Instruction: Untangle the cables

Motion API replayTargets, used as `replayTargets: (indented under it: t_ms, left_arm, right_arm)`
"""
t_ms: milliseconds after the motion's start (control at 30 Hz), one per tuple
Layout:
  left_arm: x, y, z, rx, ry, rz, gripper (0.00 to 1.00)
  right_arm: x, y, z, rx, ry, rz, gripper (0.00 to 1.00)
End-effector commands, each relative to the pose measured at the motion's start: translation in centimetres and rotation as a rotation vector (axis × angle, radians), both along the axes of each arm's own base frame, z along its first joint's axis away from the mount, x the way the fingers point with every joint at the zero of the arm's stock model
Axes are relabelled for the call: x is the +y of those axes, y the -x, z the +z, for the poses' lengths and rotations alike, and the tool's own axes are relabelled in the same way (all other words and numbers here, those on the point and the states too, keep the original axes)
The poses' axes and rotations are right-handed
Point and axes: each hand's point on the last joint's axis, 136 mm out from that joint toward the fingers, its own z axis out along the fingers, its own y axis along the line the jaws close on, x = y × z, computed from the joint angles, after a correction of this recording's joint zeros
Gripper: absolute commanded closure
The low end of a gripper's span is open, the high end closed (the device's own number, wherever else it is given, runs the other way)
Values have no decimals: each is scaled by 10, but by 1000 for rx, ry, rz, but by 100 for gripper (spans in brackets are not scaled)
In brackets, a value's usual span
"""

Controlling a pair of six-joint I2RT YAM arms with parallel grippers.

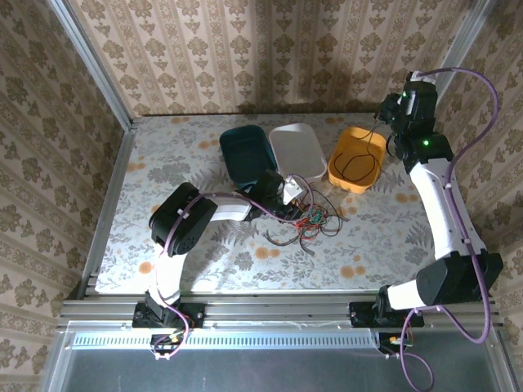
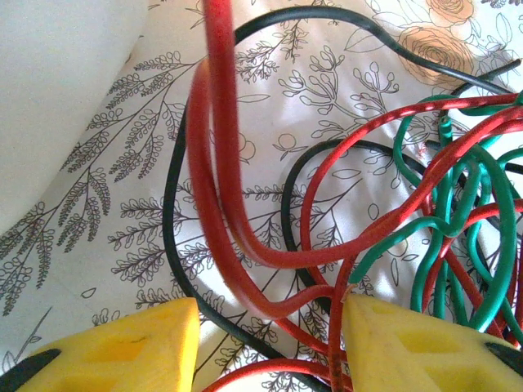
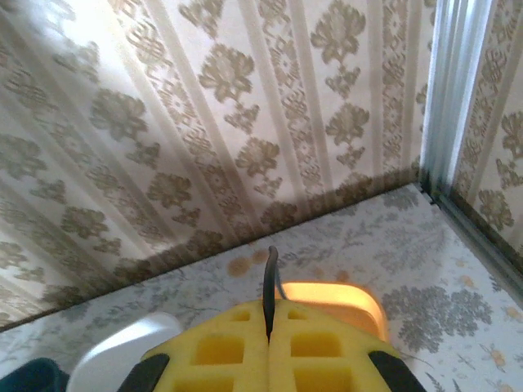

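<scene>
The black cable is high up in my right gripper, and the orange tub (image 1: 384, 140) is already below it. So next I move it down into the tub (image 1: 357, 161) before I open the gripper.
The cables (image 1: 312, 219) lie in a red, green and black tangle in the middle of the table. My left gripper (image 1: 301, 206) is down at the tangle's left side. In the left wrist view it (image 2: 270, 343) stands open, with loops of red cable (image 2: 221, 204) and a black cable (image 2: 172, 229) running through the gap between its yellow fingers; one red strand touches the right finger. The green cable (image 2: 482, 245) knots up to the right. My right gripper (image 1: 381, 114) is raised above the orange tub (image 1: 357, 184), shut (image 3: 268, 322) on a black cable (image 3: 270, 269) that hangs into the tub.
Three tubs stand in a row at the back: dark teal (image 1: 245, 151), white (image 1: 296, 149) and orange. The white tub's wall (image 2: 57, 82) is close behind my left gripper. Papered walls and a metal frame close in the table.
</scene>
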Motion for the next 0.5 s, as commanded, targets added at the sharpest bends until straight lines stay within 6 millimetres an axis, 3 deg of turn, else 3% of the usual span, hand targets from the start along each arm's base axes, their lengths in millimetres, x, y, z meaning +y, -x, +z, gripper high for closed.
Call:
replayTargets:
  t_ms: [0,167,333,433,467]
  left_arm:
    - [13,7,-5,22,-47,5,49]
    - [13,6,-5,20,-47,4,49]
    - [13,6,-5,21,-46,5,49]
    - [14,6,-6,21,-48,6,49]
    - [13,6,-6,22,-48,6,49]
  right_arm:
    - [-9,-2,2,11,32,-28,100]
    - [-8,-5,20,-35,39,-19,100]
    - [-12,6,56,-138,49,-45,100]
    - [-12,6,61,-173,38,-49,100]
    - [-11,15,74,-209,34,-46,100]
